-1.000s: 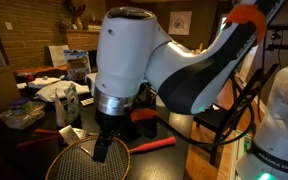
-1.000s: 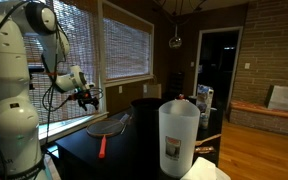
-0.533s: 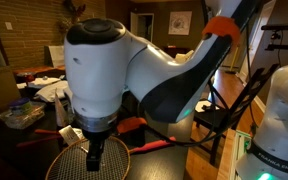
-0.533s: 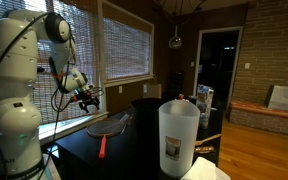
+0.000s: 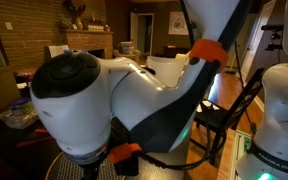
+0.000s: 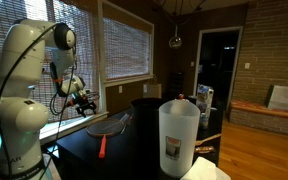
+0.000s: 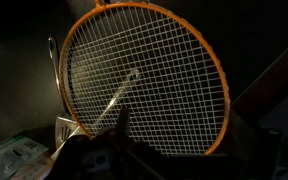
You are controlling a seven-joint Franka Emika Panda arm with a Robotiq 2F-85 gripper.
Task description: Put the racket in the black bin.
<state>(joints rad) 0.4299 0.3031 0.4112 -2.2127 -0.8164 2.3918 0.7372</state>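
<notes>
The racket's flat strings are under my open gripper, so I should move outward toward the racket's orange rim, tilt, and lower my fingers around the racket's rim.
The racket lies flat on a dark table, its orange-rimmed head and white strings filling the wrist view. In an exterior view its head points toward the window and its red handle toward the camera. My gripper hangs a little above the racket head, beside the window. It is open, with dark fingers at the bottom of the wrist view and nothing between them. The black bin stands behind the racket, partly hidden by a white bin.
A translucent white bin stands in the foreground. A metal spatula lies under the racket's left rim. The arm's large white links block most of an exterior view. A cluttered table and a black chair show around them.
The arm has sunk a little, and its white links now cover much of the racket in one exterior view. The gripper shifted slightly toward the window above the racket head. The jaws stayed open.
</notes>
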